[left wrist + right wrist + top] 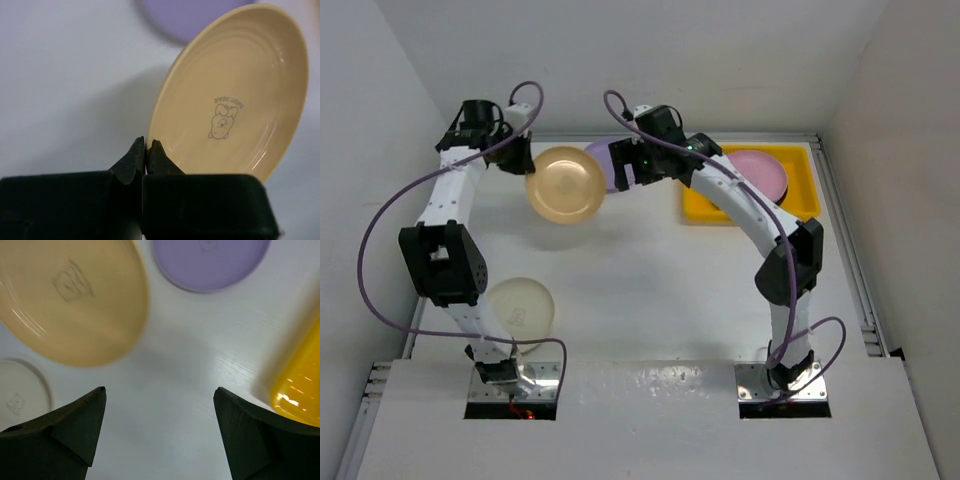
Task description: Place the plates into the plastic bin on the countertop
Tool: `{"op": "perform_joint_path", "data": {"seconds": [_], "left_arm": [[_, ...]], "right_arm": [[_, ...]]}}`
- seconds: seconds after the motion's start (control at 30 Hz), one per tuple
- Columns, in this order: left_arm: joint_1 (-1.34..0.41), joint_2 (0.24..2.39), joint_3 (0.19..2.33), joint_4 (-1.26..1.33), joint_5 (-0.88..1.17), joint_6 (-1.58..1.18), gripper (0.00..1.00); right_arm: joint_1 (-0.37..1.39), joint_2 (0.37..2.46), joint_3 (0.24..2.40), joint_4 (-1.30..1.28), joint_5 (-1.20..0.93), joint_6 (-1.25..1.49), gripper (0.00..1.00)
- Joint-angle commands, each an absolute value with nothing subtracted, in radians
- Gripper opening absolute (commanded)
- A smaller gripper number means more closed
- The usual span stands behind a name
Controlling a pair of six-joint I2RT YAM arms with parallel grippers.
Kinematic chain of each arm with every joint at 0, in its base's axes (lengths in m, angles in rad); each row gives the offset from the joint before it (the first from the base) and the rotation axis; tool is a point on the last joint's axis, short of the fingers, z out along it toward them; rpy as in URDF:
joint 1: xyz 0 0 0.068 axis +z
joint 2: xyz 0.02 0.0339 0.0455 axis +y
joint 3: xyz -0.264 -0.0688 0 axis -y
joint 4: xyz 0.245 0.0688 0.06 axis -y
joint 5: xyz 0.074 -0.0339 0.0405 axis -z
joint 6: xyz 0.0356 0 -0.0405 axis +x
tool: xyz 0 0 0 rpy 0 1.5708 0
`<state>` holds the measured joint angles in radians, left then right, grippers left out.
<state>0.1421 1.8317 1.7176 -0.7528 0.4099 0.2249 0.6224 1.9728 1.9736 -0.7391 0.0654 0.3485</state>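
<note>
The pastel yellow plate (pixel 566 185) is in my left gripper, far from the plastic bin. My right gripper should take the plate's free rim (pixel 602 188) and carry the plate over.
My left gripper (pixel 145 145) is shut on the rim of a pastel yellow plate (pixel 235 95) with a small bear print, holding it tilted above the countertop (pixel 640 270). From above, this plate (pixel 565 185) hangs at the back left, partly covering a lilac plate (pixel 603 160) lying flat. My right gripper (pixel 160 390) is open with nothing between its fingers, hovering over bare countertop beside the lilac plate (pixel 210 262). A pink plate (pixel 757 172) lies in the yellow plastic bin (pixel 800 195) at the back right. A cream plate (pixel 520 308) rests near the left arm's base.
White walls close in the countertop at the left, back and right. The right arm (pixel 760 220) arches over the bin's back left corner. The bin's edge (pixel 300 385) shows at the right of the right wrist view.
</note>
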Motion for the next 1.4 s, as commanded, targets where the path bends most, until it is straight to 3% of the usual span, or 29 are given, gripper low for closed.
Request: {"op": "perform_joint_path", "data": {"seconds": [0.0,0.13,0.33,0.5,0.6,0.7,0.77,0.8,0.9,0.93,0.97,1.07,1.37], "left_arm": [[0.051,1.796,1.764,-0.850,0.509,0.238,0.00],[-0.026,1.807,1.818,-0.870,0.545,0.218,0.00],[-0.066,1.825,1.919,-0.911,0.656,0.209,0.00],[-0.078,1.836,1.928,-0.911,0.680,0.209,0.00],[-0.087,1.845,1.919,-0.911,0.680,0.209,0.00],[-0.087,1.845,1.908,-0.911,0.705,0.209,0.00],[-0.087,1.855,1.908,-0.911,0.706,0.209,0.00],[-0.087,1.855,1.908,-0.911,0.706,0.209,0.00],[-0.087,1.873,1.899,-0.900,0.706,0.199,0.00],[-0.087,1.873,1.899,-0.900,0.706,0.199,0.35],[-0.087,1.882,1.899,-0.900,0.706,0.199,0.57],[-0.078,1.894,1.919,-0.891,0.654,0.190,1.00],[0.051,1.879,1.899,-0.881,0.506,0.190,1.00]], "right_arm": [[0.623,2.014,2.008,-0.675,0.041,0.420,0.86],[0.606,1.925,1.806,-0.476,0.092,0.479,0.70],[0.568,1.901,1.732,-0.451,0.155,0.508,0.52],[0.535,1.939,1.701,-0.411,0.008,0.511,0.50],[0.528,1.954,1.694,-0.379,-0.095,0.518,0.42],[0.516,1.959,1.671,-0.306,-0.210,0.551,0.26],[0.506,1.953,1.654,-0.290,-0.225,0.575,0.05],[0.502,1.945,1.648,-0.282,-0.219,0.581,0.00],[0.474,1.910,1.615,-0.259,-0.206,0.612,0.00],[0.456,1.901,1.609,-0.261,-0.180,0.635,0.00],[0.445,1.888,1.606,-0.265,-0.170,0.646,0.00],[0.359,1.846,1.591,-0.311,-0.149,0.701,0.00],[-0.078,1.746,1.433,-0.520,-0.017,0.825,0.00]]}}
